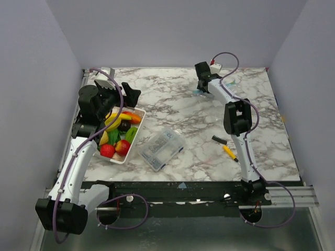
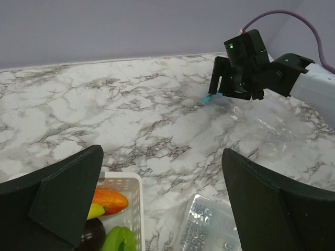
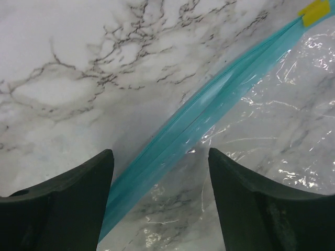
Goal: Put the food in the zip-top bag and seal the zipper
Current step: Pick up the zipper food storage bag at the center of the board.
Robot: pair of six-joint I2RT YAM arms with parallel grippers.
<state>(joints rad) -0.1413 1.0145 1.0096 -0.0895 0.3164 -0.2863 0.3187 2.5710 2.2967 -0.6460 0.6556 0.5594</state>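
The bag's opening (image 1: pixel 199 93) points at the far wall, so the robot's right gripper should pinch the teal zipper (image 3: pixel 172 144) and turn the bag's opening toward the tray for the left gripper.
The food (image 1: pixel 119 135) lies in a white tray (image 1: pixel 142 116) at the left: red apples, a yellow banana, green and orange-red pieces. My left gripper (image 1: pixel 127 94) is open and empty, above the tray's far end; in the left wrist view (image 2: pixel 167 201) an orange-red piece (image 2: pixel 107 200) and a green one (image 2: pixel 118 239) show below it. The zip-top bag (image 2: pixel 256 123) lies flat at the far right. My right gripper (image 1: pixel 201 86) is open, low over the bag's mouth. In the right wrist view (image 3: pixel 159 157) the teal zipper (image 3: pixel 209 110) runs diagonally between the fingers.
A clear rigid box (image 1: pixel 162 148) of small parts lies right of the tray, also in the left wrist view (image 2: pixel 209 230). A yellow-handled black brush (image 1: pixel 224 146) lies beside the right arm. The zipper's far end carries a yellow tab (image 3: pixel 314 11).
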